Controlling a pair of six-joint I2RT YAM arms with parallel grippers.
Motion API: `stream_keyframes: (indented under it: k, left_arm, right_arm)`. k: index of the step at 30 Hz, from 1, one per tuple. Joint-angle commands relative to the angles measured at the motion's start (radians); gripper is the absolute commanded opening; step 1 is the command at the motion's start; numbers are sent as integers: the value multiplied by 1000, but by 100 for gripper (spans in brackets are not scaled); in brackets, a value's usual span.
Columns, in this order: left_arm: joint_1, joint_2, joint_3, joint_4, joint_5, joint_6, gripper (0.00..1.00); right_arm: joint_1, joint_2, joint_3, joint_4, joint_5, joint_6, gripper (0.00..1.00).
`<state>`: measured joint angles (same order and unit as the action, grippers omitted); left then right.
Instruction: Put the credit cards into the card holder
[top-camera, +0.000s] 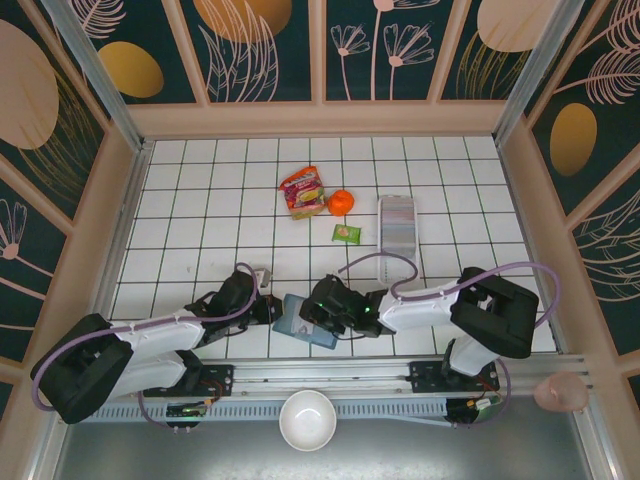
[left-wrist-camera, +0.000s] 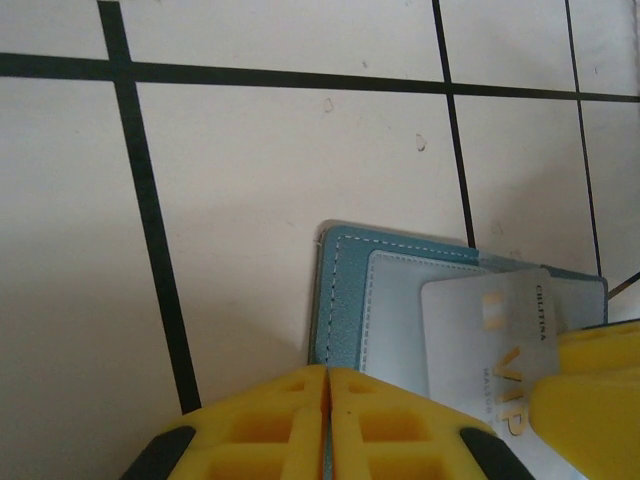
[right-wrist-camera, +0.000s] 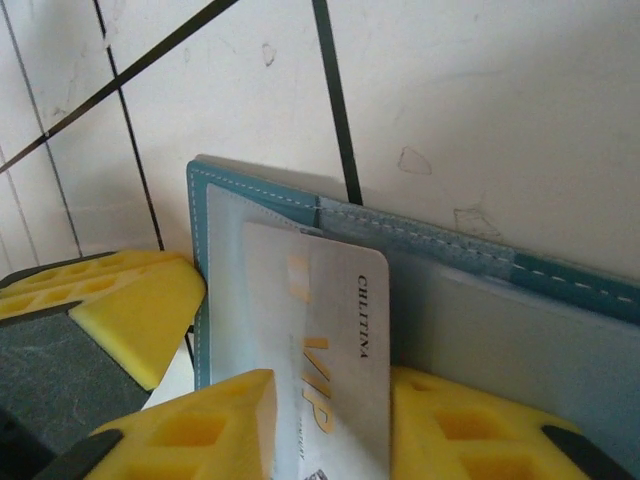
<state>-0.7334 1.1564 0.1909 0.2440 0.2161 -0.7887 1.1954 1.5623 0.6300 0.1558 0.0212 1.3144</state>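
Observation:
My right gripper is already open at the card's protruding edge (right-wrist-camera: 384, 325) and should next push the card farther in, because the credit card is only partway inside the holder's pocket (right-wrist-camera: 228, 285).
The card holder (top-camera: 305, 328) lies open on the white tiles near the front edge, teal outside (left-wrist-camera: 345, 290) and paler blue-grey inside (right-wrist-camera: 470, 320). My left gripper (left-wrist-camera: 329, 372) is shut, its yellow fingers pinching the holder's left edge (top-camera: 268, 308). My right gripper (right-wrist-camera: 330, 385) is open at the protruding edge of a white credit card (right-wrist-camera: 335, 330) with gold "VIP" lettering. The card lies partway inside the holder's inner pocket, its top end against the pale lining. That same card (left-wrist-camera: 490, 330) shows in the left wrist view, beside a right finger (left-wrist-camera: 600, 400). In the top view the right gripper (top-camera: 318, 308) sits just right of the left one.
Farther back lie a red snack packet (top-camera: 303, 192), an orange (top-camera: 341, 203), a small green packet (top-camera: 347, 233) and a long clear plastic tray (top-camera: 397, 225). A white bowl (top-camera: 307, 420) and a pink cup (top-camera: 560, 392) sit off the tiles in front.

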Motion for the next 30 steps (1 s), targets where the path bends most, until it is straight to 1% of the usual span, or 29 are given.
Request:
stream_keyframes:
  k: [1, 3, 7, 9, 12, 14, 16, 18, 19, 30]
  left_arm:
    - [-8, 16, -15, -80, -4, 6, 9]
    - [-8, 15, -14, -80, -4, 6, 9]
    - [-9, 15, -13, -79, -4, 6, 9]
    - [-9, 17, -11, -78, -3, 7, 9]
    - [-9, 19, -12, -78, -1, 7, 9]
    - [-10, 17, -12, -77, -1, 7, 9]
    - [-9, 18, -12, -75, 0, 7, 9]
    - [-9, 19, -14, -74, 0, 7, 9]
    - [-11, 20, -13, -74, 2, 7, 9]
    - [-10, 19, -21, -69, 5, 6, 9]
  right_arm:
    - [15, 2, 44, -187, 63, -46, 41]
    - [21, 2, 69, -232, 78, -61, 50]
    - [29, -11, 103, -291, 98, -87, 50]
    - [31, -17, 110, -297, 98, -92, 47]
    - [35, -13, 123, -326, 101, -93, 39]
    - [39, -10, 126, -335, 96, -94, 35]
    - [46, -10, 129, -327, 88, -97, 30]
    - [52, -1, 136, -323, 81, -103, 28]
    - [53, 4, 141, -322, 78, -108, 25]
    - [68, 51, 176, -313, 52, -124, 24]
